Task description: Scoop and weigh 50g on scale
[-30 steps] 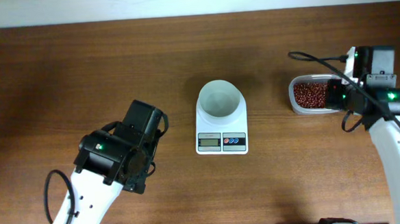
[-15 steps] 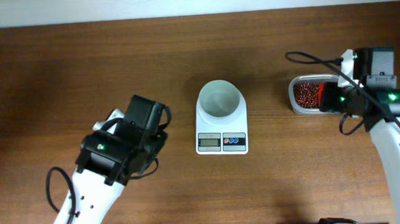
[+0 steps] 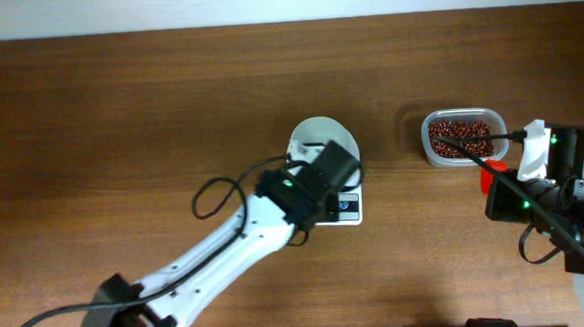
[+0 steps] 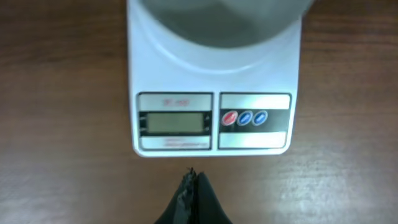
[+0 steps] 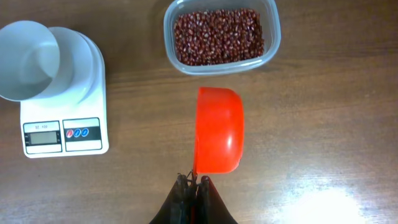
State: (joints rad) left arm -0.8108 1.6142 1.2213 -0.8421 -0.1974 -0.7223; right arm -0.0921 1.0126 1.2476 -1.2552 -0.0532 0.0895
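The robot's right gripper should hold the red scoop and wait while the left gripper first presses the scale's red button (image 4: pixel 229 117), because the scale's display (image 4: pixel 175 122) is blank.
The white scale (image 4: pixel 211 118) fills the left wrist view, its grey display (image 4: pixel 175 122) blank and its coloured buttons (image 4: pixel 245 117) to the right. My left gripper (image 4: pixel 193 177) is shut on nothing, its tips over the wood just before the scale's front edge. The white bowl (image 5: pixel 28 59) on the scale (image 3: pixel 346 207) holds nothing. The red-brown beans (image 5: pixel 217 34) lie in a clear tub (image 5: pixel 273 38). My right gripper (image 5: pixel 193 180) is shut on the handle of a red scoop (image 5: pixel 219 130), which hangs short of the tub; its inside does not show.
In the overhead view the left arm (image 3: pixel 227 252) reaches across from the near left and covers the scale's display side. The tub of beans (image 3: pixel 459 135) stands to the scale's right, with the right arm (image 3: pixel 564 199) at the right edge. Around them is brown wood.
My left arm has swung right from the table's left to the scale, and its jaws have closed. My right arm has drawn back from the tub with the red scoop.
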